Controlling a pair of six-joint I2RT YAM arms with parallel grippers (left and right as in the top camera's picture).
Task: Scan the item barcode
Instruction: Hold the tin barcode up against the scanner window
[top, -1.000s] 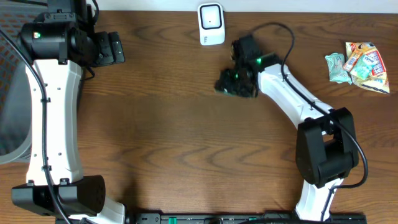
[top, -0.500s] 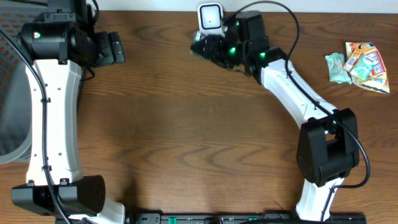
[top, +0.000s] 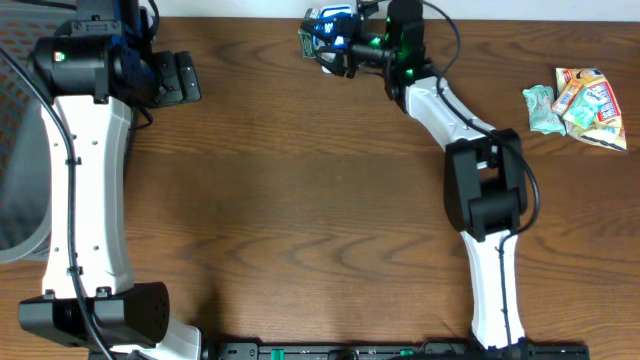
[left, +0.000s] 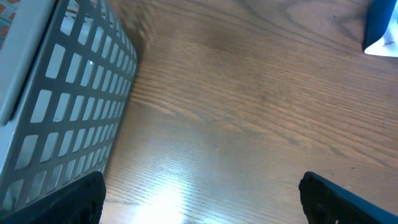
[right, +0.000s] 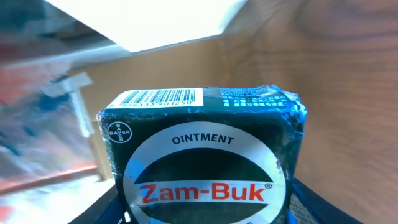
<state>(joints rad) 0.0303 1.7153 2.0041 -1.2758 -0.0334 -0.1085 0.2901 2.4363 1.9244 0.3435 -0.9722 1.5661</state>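
The box's barcode (right: 163, 98) is past the scanner's edge, so my right gripper needs to pull the box back until the barcode faces the scanner's lit window (top: 336, 13).
The item is a dark green Zam-Buk ointment box (right: 205, 155) with a white barcode (right: 158, 98) on its upper face. My right gripper (right: 205, 208) is shut on the box, its black fingers pressing both sides. In the overhead view the right gripper (top: 340, 48) holds the box (top: 320, 35) at the table's far edge, over the white scanner (top: 340, 12), which is mostly covered. The box glows blue there. The scanner's white body (right: 155, 25) fills the top of the right wrist view. My left gripper (top: 185, 78) is open at the far left, nothing between its fingers.
A grey mesh basket (left: 56, 106) stands close to the left gripper (left: 202, 202), on the table's left side (top: 15, 200). Several snack packets (top: 580, 105) lie at the far right. Bare wooden tabletop (top: 300, 220) spreads across the middle.
The right arm has carried the box from the table behind centre up and left to the scanner, now covering it. The left arm has not moved.
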